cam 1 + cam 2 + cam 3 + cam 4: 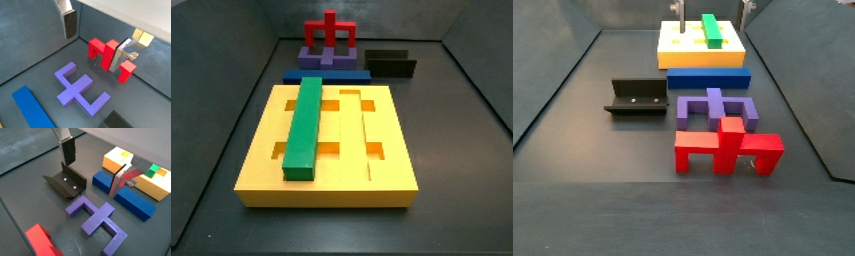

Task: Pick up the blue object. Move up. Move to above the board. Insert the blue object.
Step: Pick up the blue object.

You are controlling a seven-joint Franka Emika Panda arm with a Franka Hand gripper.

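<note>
The blue object [327, 76] will go only partway into the empty groove when I insert it, because the green bar [302, 135] sticks up out of its groove.
The blue object [708, 79] is a long dark blue bar lying flat on the floor against the board's near edge, also seen in a side view [325, 76] and in both wrist views [127, 195] [30, 107]. The board [265, 150] is the big yellow grooved block, with a green bar [305, 125] lying in one groove. My gripper [91, 178] hangs open high above the floor, with nothing between its fingers [69, 25]. In a side view only its fingertips [680, 8] show at the top edge, over the board's far end.
A purple piece [714, 105] lies flat on the floor beside the blue bar. A red piece [727, 148] stands upright beyond it. The dark fixture [633, 97] stands to one side, near the blue bar's end. Grey walls enclose the floor.
</note>
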